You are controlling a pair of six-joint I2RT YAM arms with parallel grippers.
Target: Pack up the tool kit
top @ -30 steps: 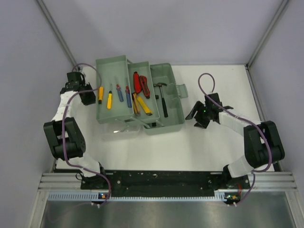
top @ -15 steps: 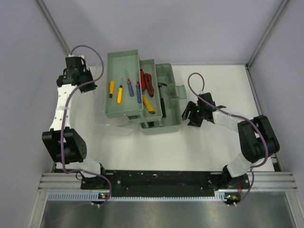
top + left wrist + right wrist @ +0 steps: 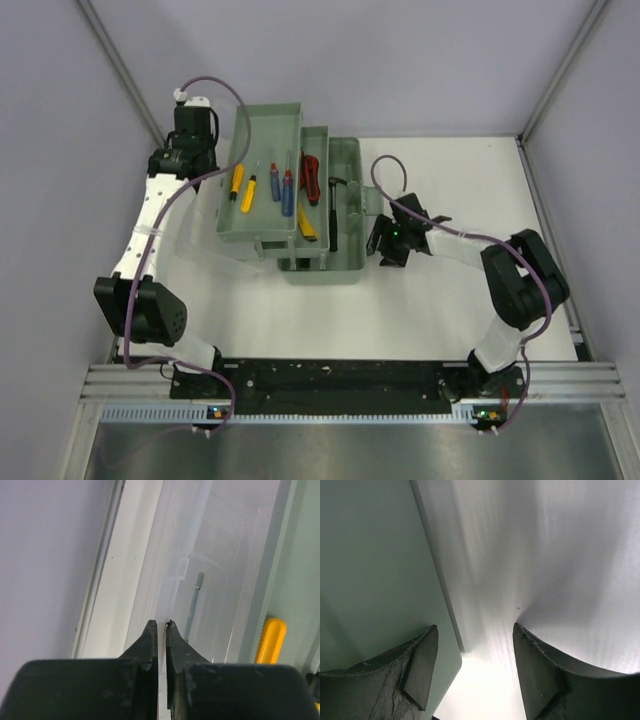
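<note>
My left gripper should carry on swinging the lid up until it stands upright, because it is pinching the clear lid's edge [image 3: 171, 592] and the screwdrivers are inside the top tray [image 3: 264, 172].
The green toolbox [image 3: 345, 262] sits open at mid table. Its top tray [image 3: 262, 222] holds yellow [image 3: 237, 178] and blue-red [image 3: 287, 190] screwdrivers. The second tray holds red pliers [image 3: 310, 172]; a hammer [image 3: 337, 184] lies in the base. My left gripper [image 3: 205, 158] is at the top tray's far left edge, its jaws pinched on the edge of the clear lid [image 3: 215, 555]; its tips [image 3: 161, 625] show a hairline gap, with a yellow handle [image 3: 270, 640] to the right. My right gripper [image 3: 381, 241] is open at the box's right side, straddling the green wall's corner [image 3: 370, 555] in the right wrist view [image 3: 475, 630].
The white table [image 3: 450, 300] is bounded by grey walls at the left, back and right. The box latch flap [image 3: 378, 192] sticks out just behind my right gripper. The left wall's metal rail [image 3: 100, 565] runs close beside my left gripper.
My left gripper has risen and moved toward the back right, and the trays have swung right over the base. My right gripper has moved left up against the box's right side.
</note>
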